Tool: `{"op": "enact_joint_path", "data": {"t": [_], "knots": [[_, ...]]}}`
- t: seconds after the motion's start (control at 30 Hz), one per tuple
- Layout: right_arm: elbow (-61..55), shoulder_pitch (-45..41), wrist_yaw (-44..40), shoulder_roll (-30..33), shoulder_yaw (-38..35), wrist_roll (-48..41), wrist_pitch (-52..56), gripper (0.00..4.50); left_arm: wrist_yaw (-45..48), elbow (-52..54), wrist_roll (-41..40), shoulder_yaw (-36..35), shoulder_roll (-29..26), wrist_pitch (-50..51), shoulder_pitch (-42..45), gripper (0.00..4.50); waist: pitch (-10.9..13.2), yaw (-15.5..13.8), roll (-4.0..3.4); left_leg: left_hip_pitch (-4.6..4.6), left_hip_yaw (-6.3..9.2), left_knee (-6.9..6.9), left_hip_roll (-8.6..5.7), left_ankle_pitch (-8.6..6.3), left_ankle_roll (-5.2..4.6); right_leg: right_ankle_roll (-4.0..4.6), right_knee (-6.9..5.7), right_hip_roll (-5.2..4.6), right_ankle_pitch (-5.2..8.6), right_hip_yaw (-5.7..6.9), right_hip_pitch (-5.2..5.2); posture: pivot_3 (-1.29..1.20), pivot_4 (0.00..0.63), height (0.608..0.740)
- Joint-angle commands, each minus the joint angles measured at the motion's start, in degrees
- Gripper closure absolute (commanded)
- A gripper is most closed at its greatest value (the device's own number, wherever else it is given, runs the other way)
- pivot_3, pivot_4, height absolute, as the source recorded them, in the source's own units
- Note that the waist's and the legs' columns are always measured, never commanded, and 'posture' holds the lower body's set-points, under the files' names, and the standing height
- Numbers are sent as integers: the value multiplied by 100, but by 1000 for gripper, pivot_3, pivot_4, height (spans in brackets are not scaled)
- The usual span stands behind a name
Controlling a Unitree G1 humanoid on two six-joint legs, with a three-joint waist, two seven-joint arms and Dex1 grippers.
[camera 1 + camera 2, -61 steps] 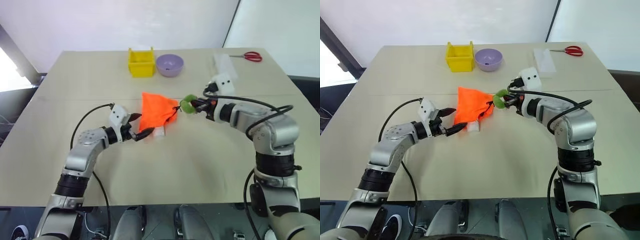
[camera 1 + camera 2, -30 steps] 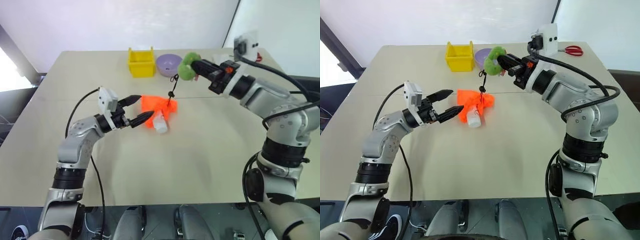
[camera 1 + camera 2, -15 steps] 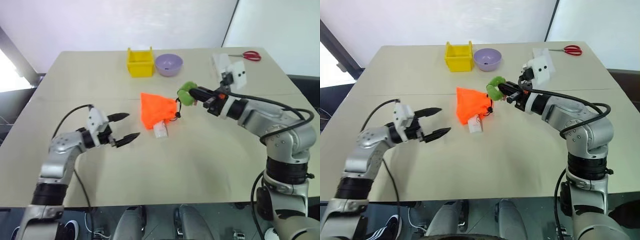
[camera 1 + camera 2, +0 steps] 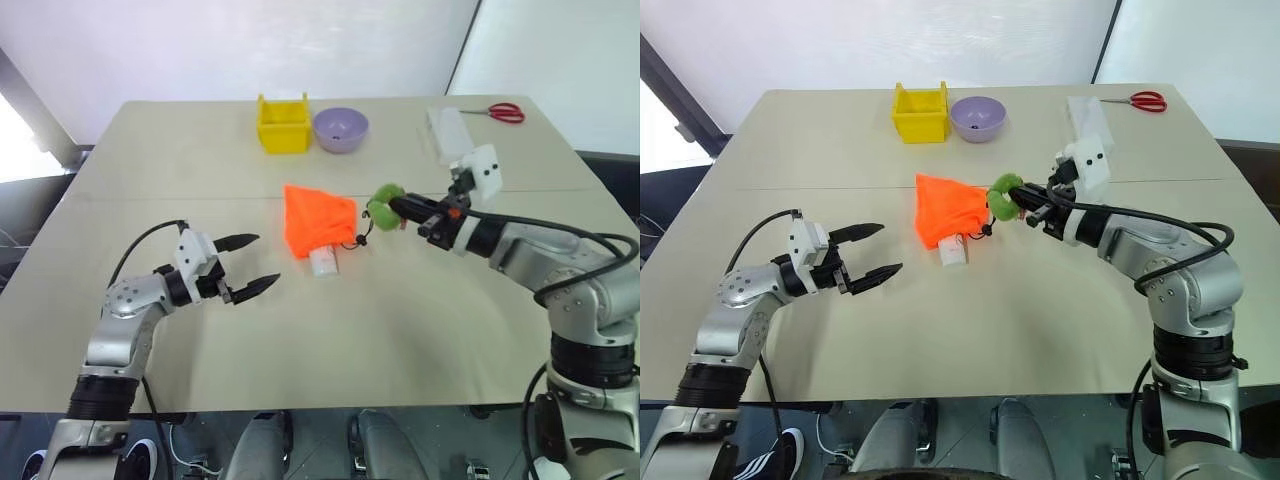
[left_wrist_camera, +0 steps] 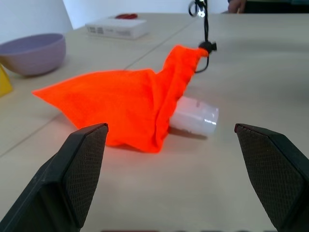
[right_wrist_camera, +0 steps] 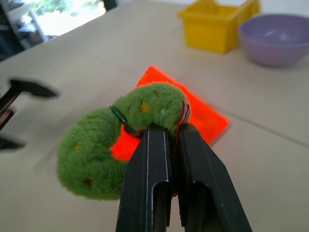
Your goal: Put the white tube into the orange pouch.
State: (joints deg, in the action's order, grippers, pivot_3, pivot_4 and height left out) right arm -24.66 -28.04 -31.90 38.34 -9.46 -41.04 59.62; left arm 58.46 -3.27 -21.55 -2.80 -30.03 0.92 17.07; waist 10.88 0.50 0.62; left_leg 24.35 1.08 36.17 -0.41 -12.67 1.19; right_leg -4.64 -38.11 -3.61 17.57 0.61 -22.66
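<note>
With the white tube's end (image 4: 325, 267) outside the pouch's raised opening, my right gripper next lowers the curved green plush toy while my left gripper comes to the pouch's opening (image 4: 320, 248).
The orange pouch (image 4: 318, 220) lies bunched on the table's middle. One end of the white tube (image 4: 325, 262) pokes out at the pouch's near edge; fabric hides the rest of it (image 5: 195, 116). A dark cord runs from the pouch to a curved green plush toy. My right gripper (image 4: 398, 208) is shut on that toy, just right of the pouch and well above the table. My left gripper (image 4: 258, 262) stands open and empty, left of the pouch and clear of it, with its fingers (image 5: 82, 169) pointing at the pouch (image 5: 125, 106).
At the back of the table stand a yellow bin (image 4: 281, 125) and a purple bowl (image 4: 340, 128). A long white box (image 4: 447, 128) and red scissors (image 4: 505, 112) lie at the back right.
My right gripper came down from high over the table with the green plush toy, and the lifted pouch settled back onto the table with its opening still raised. My left gripper drew back left, away from the pouch.
</note>
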Motion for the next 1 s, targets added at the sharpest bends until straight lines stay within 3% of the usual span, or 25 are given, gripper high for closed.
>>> {"op": "enact_joint_path", "data": {"t": [0.03,0.2,0.3,0.47,0.8,1.0], "knots": [[-354,511,-797,774,-19,5,-204,4500,-30,28,165,120,42,-191,81,9,0,-32,0,2,0,3,0,-2,-3,0,3,0,0,2,2,0,150,740],[-550,1094,-1549,1476,11,-38,-476,4500,50,-146,332,268,83,-389,97,9,0,20,1,-1,-9,11,1,-4,-8,-8,8,2,-5,-1,7,0,150,740],[-384,1150,-1461,1617,553,637,-945,4500,28,-228,421,306,113,-511,106,9,0,28,1,-17,-10,10,11,-3,-9,-3,7,12,-8,-1,16,0,150,740],[97,997,-902,1281,1274,1847,-1892,4500,-29,-304,447,303,111,-549,186,9,0,8,1,-19,-13,16,14,2,-10,1,6,13,-10,-3,19,0,150,740],[390,750,-840,737,1213,1902,-1727,4500,-188,-561,698,403,165,-793,377,9,0,-4,1,-12,-24,14,13,2,-10,-7,7,12,-14,-12,12,0,150,740],[292,672,-911,720,1120,1891,-1626,4500,-238,-778,1014,813,638,-1233,842,9,0,-31,1,-11,-26,31,12,2,-11,-16,6,11,-21,-12,19,0,150,740]]}}
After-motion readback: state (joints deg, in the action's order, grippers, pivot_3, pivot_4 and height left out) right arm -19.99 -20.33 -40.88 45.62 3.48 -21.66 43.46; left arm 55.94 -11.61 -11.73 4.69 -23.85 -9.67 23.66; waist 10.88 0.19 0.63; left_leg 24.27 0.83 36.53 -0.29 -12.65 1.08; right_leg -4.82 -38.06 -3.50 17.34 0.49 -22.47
